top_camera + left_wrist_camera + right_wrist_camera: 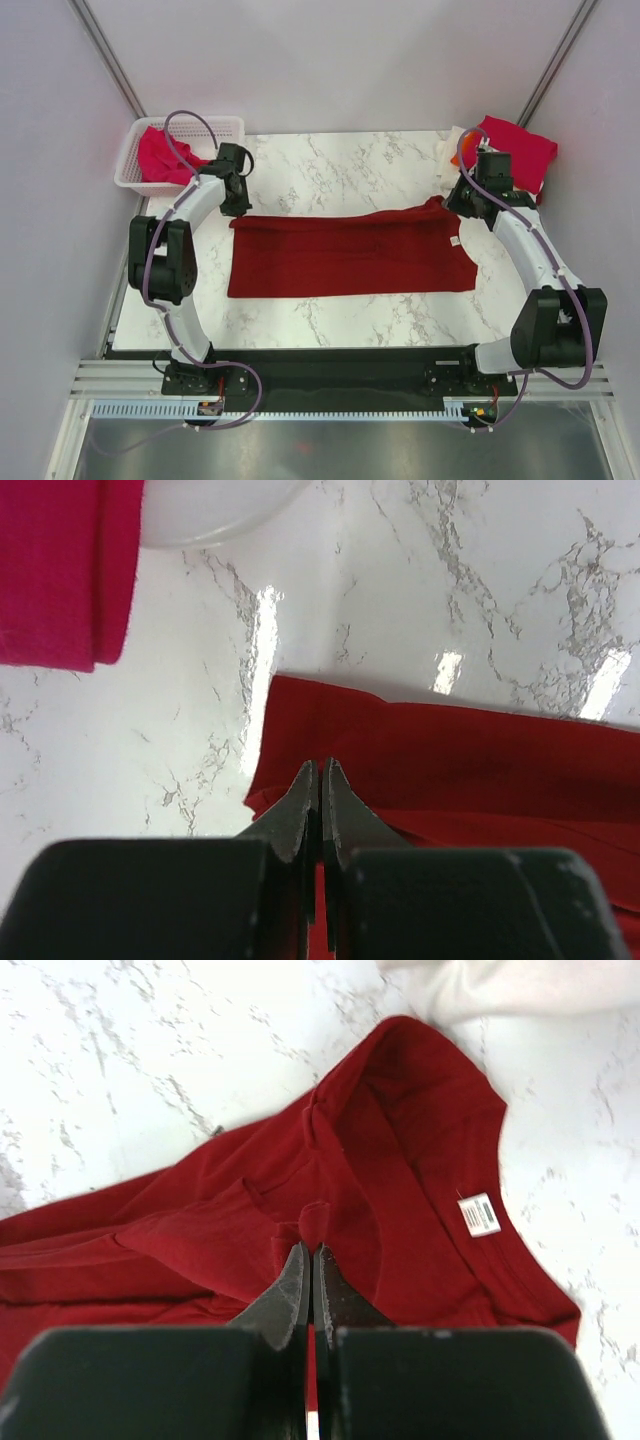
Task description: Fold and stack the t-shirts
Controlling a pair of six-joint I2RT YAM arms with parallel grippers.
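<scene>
The dark red t-shirt's upper layer (340,224) is stretched across to my left gripper, so my right gripper should go on toward the white label (455,240) before it lets go of the pinch there.
A dark red t-shirt (350,255) lies on the marble table (340,165), folded into a long band, collar and white label (481,1214) to the right. My left gripper (238,205) is at its far left corner, jaws shut with red cloth (450,760) between them. My right gripper (463,200) is at the far right corner by the collar, shut on a pinch of the red cloth (315,1222). A pink-magenta t-shirt (160,155) lies in the basket. Another pink-magenta t-shirt (520,150) tops a pile at the back right, over orange (457,160) and cream-white (450,145) cloth.
A white mesh basket (232,125) stands at the back left corner; its rim (210,510) and the pink cloth (60,570) show in the left wrist view. Cream cloth (520,985) lies just beyond the collar. Grey walls close in the table.
</scene>
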